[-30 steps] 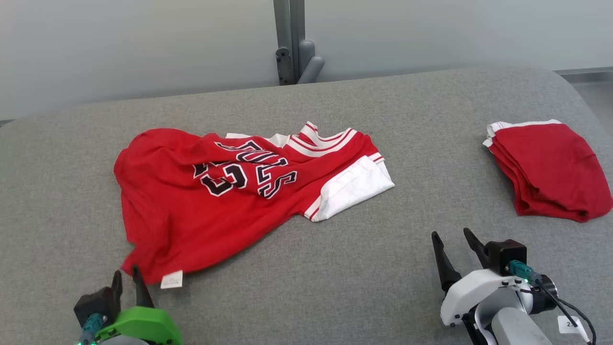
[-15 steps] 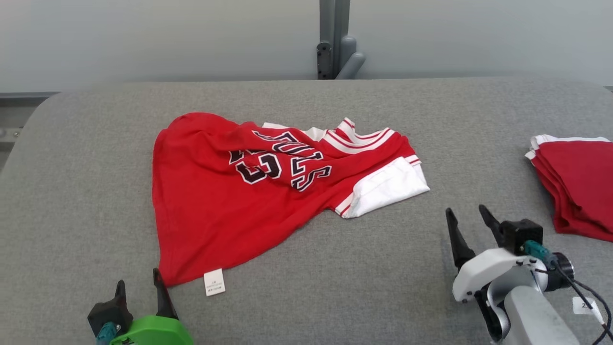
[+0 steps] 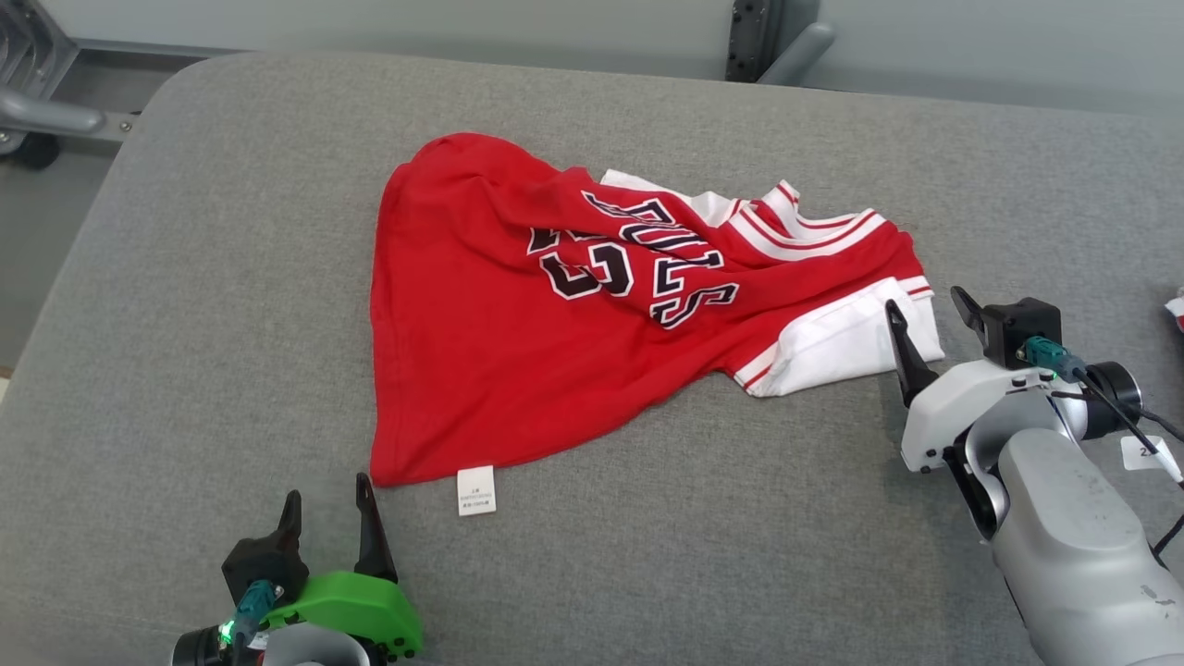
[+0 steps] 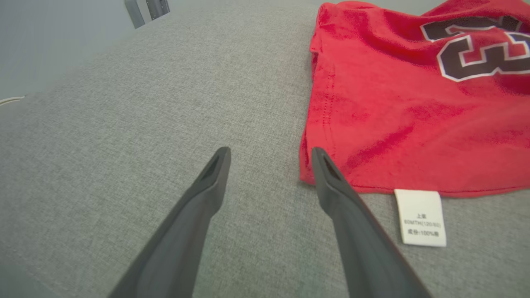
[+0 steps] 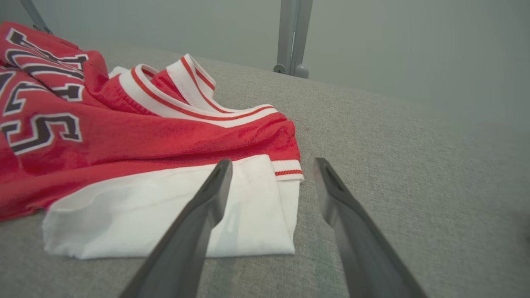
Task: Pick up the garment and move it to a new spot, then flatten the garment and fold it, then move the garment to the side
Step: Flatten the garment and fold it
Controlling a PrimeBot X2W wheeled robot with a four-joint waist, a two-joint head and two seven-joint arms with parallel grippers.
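Note:
White cloth [image 3: 701, 206] is showing past the far folds, so another sleeve will come out from behind the garment [image 3: 488, 333] when I pull on the hem corner.
A red garment [image 3: 518, 342] with black lettering, white-and-red striped trim and a white sleeve lies crumpled on the grey padded table [image 3: 185, 277]. Its white care label [image 3: 476, 489] sticks out at the near hem. My left gripper [image 3: 328, 499] stands open just short of the near hem corner, nothing between its fingers; in the left wrist view the open gripper [image 4: 269, 155] sits just left of the hem corner of the garment [image 4: 414, 111]. My right gripper [image 3: 928, 310] is open beside the white sleeve; in the right wrist view the gripper [image 5: 271, 165] hovers over the sleeve's [image 5: 165, 215] right edge.
The table's left edge drops off to a grey floor with a metal frame [image 3: 37, 111]. A grey post [image 3: 768, 42] stands behind the table's far edge. A sliver of another red and white cloth [image 3: 1177, 310] shows at the right border.
The head camera has swung, so the whole scene shifted right and the other red and white cloth almost left the picture. My left gripper went from shut to open at the garment's hem corner.

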